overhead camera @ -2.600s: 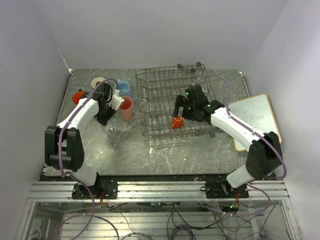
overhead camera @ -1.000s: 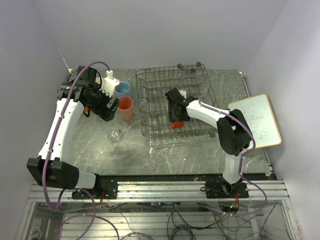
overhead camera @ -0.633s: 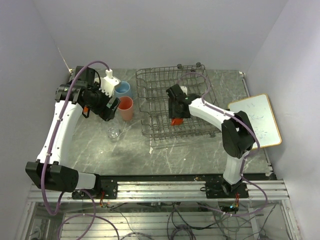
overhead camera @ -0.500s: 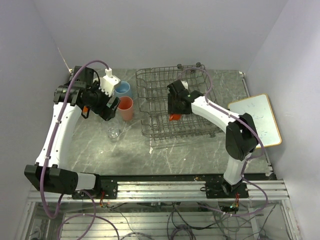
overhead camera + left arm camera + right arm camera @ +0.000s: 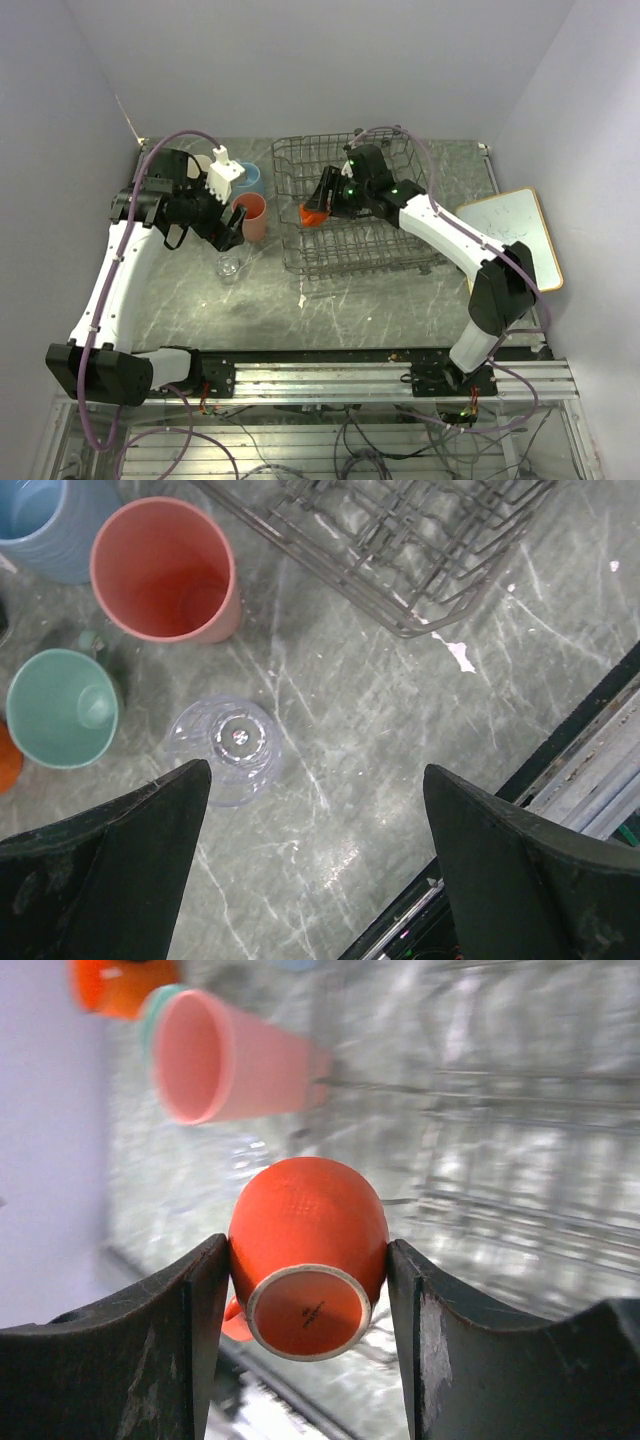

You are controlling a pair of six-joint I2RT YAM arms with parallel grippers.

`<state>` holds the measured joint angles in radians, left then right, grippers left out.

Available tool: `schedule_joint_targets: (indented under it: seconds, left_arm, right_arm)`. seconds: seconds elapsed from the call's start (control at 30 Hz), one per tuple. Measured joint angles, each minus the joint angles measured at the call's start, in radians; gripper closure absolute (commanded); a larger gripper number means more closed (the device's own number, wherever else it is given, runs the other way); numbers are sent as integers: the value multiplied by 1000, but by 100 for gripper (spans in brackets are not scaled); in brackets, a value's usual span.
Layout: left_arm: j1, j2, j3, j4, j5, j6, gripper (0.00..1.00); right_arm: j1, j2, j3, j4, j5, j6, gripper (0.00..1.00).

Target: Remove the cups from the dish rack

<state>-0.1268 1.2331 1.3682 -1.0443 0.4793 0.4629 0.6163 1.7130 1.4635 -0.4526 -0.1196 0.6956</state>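
Note:
My left gripper should take the cup's rim and set it upright beside the clear glass, since my right gripper holds the tiny orange cup by its base [image 5: 308,1310].
My right gripper [image 5: 318,207] is shut on the tiny orange cup [image 5: 312,214] and holds it in the air over the left side of the grey wire dish rack [image 5: 380,255]. In the right wrist view the cup [image 5: 308,1230] lies sideways between both fingers, base toward the camera. On the table left of the rack stand the pink tumbler [image 5: 251,215], the light blue mug [image 5: 248,178] and the clear glass [image 5: 229,267]. My left gripper [image 5: 230,235] hovers open above them. The left wrist view shows the glass [image 5: 225,750], the tumbler [image 5: 165,570] and a pale green cup [image 5: 62,708].
A white board with a wooden frame [image 5: 510,235] lies at the table's right edge. The orange mug [image 5: 120,985] stands at the far left, beyond the tumbler [image 5: 230,1055]. The table's metal front rail [image 5: 590,780] runs well away from the glass. Side walls close in left and right.
My right gripper has lifted the tiny orange cup off the rack floor and carried it left and back to the rack's left side. The left arm has risen and opened its gripper.

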Motion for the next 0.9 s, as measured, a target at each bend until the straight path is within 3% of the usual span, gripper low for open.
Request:
schedule_joint_targets:
  seconds: [0.27,0.43,0.73,0.9]
  left_arm:
    - [0,-50,-40,41,111,9,5]
    - [0,-96,-61,79,200,0,8]
    - [0,-164,-112,220,364,-103,12]
    - [0,-181,-112,275,421,-175,20]
  right_arm:
    - [4,-13,-165,416,-465,253,83]
    - [10,-14,-333,725,-640,482,83]
    - [29,-16,-458,1312,-742,912,84]
    - [61,-14,-455,1494,-743,1048,84]
